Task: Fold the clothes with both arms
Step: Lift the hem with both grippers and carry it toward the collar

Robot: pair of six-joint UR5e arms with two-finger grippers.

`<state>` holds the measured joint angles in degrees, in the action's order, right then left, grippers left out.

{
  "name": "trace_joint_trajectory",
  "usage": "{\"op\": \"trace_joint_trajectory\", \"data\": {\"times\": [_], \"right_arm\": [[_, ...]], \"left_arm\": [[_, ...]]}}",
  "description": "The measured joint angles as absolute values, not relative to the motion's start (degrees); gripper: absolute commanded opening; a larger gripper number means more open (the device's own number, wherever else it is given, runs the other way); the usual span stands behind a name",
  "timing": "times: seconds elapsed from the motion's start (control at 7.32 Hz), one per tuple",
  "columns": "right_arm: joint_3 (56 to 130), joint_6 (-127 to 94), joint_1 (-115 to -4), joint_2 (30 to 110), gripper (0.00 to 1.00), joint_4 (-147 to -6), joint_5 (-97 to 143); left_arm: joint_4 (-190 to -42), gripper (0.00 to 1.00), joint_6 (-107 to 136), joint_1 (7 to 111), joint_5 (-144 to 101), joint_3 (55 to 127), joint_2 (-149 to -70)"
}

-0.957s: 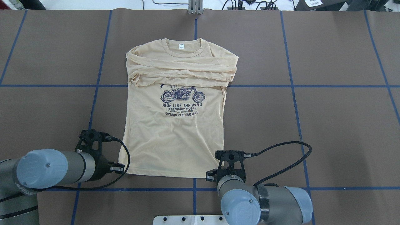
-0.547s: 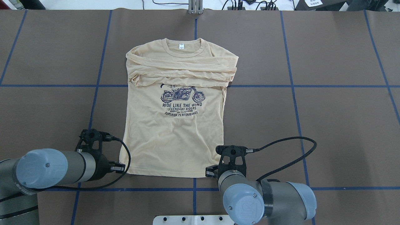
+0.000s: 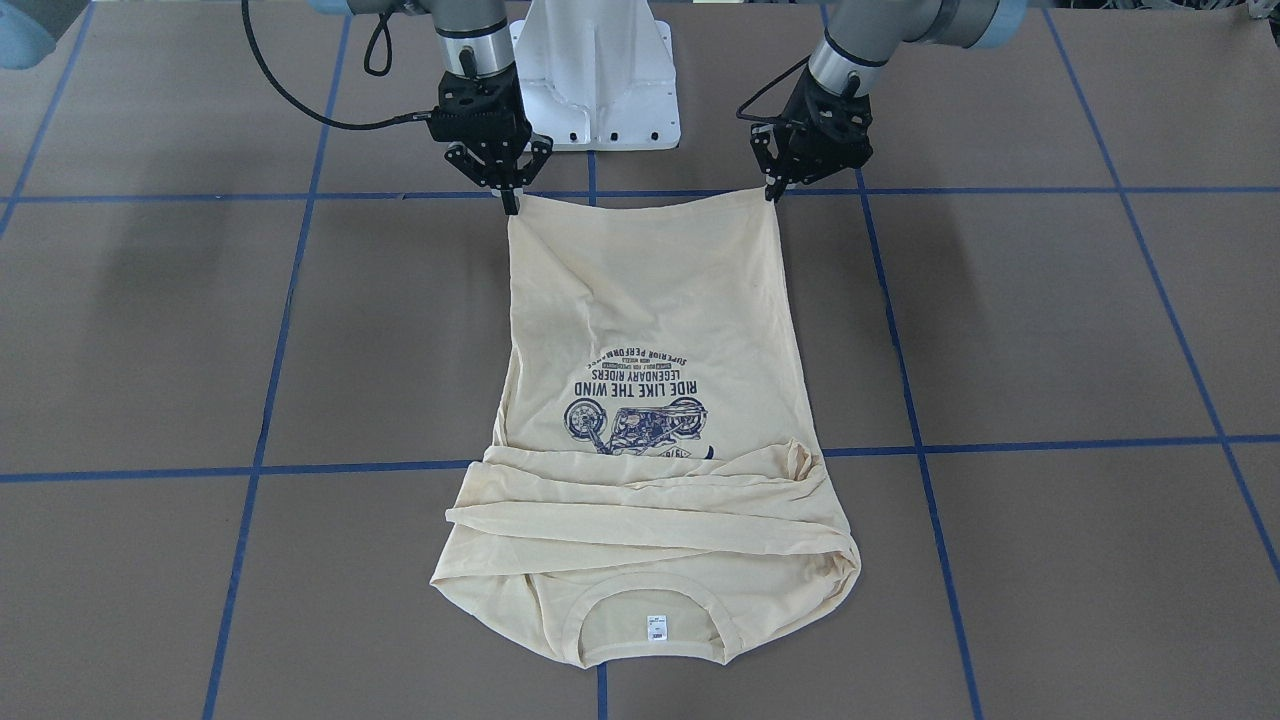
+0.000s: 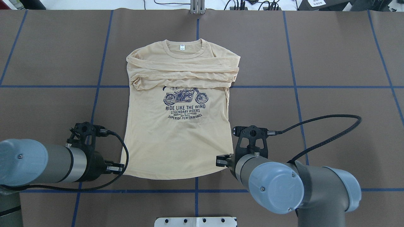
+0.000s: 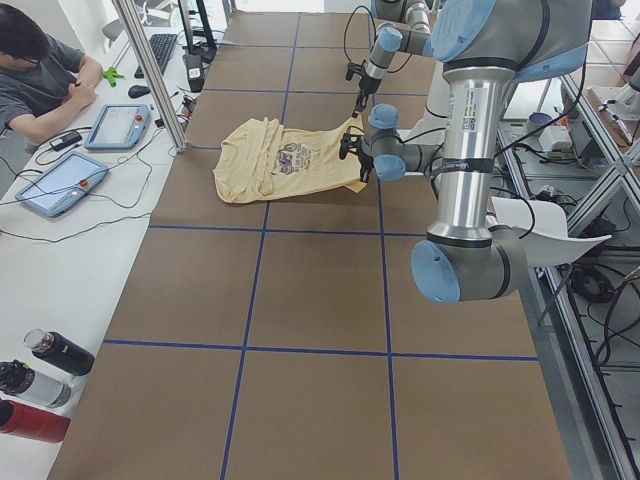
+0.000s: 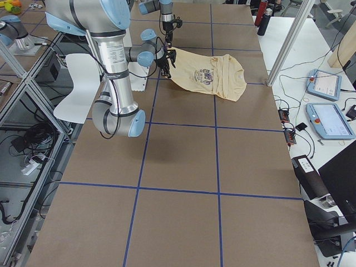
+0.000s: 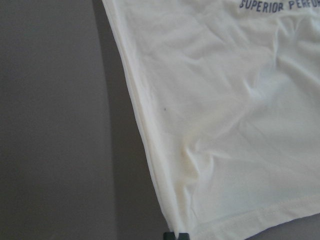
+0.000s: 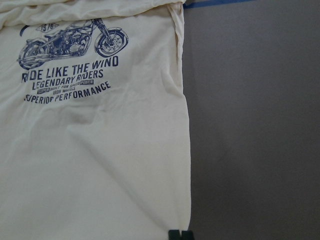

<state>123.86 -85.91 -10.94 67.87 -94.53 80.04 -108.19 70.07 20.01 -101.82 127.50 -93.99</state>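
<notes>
My left gripper and right gripper should pull the T-shirt's hem toward the pedestal base [image 3: 599,90] before they fold it over the sleeves, because the T-shirt's collar [image 3: 655,649] lies far from the pedestal base.
The clothes are one cream-yellow long-sleeved T-shirt [image 4: 176,138] with a navy motorcycle print, lying face up on the brown table with its sleeves folded across the chest [image 3: 650,510] and its collar away from the robot. My left gripper [image 3: 773,192] is shut on the hem's left corner, and the left wrist view shows its fingertips [image 7: 176,236] pinching that corner. My right gripper [image 3: 510,205] is shut on the other hem corner [image 8: 180,220]. Both corners are held a little off the table, and the hem [image 4: 173,177] sags between them.
The white pedestal base [image 3: 600,80] stands just behind the hem. Blue tape lines [image 4: 296,86] cross the brown table. A person [image 5: 40,80] sits at a side desk with tablets [image 5: 60,180] past the collar end. Bottles [image 5: 40,370] stand by the table's left end.
Both arms have risen with the hem corners. The hem has left the table and now curves between the grippers. The right arm rose most, and the shirt's collar end stayed in place on the table.
</notes>
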Motion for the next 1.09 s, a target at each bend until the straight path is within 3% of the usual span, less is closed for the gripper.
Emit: {"op": "trace_joint_trajectory", "data": {"times": [0.55, 0.82, 1.09], "right_arm": [[140.40, -85.89, -3.62, 79.72, 0.00, -97.19, 80.87], [147.38, -86.01, 1.46, 81.59, 0.00, -100.46, 80.89], [149.40, -86.32, 2.03, 81.46, 0.00, -101.99, 80.62]], "left_arm": [[-104.48, 0.00, 70.97, 18.63, -104.49, 136.89, -93.21], [-104.40, 0.00, 71.19, 15.22, -104.86, 139.89, -93.22], [-104.34, 0.00, 72.94, 14.04, -105.39, 141.18, -93.63]]}}
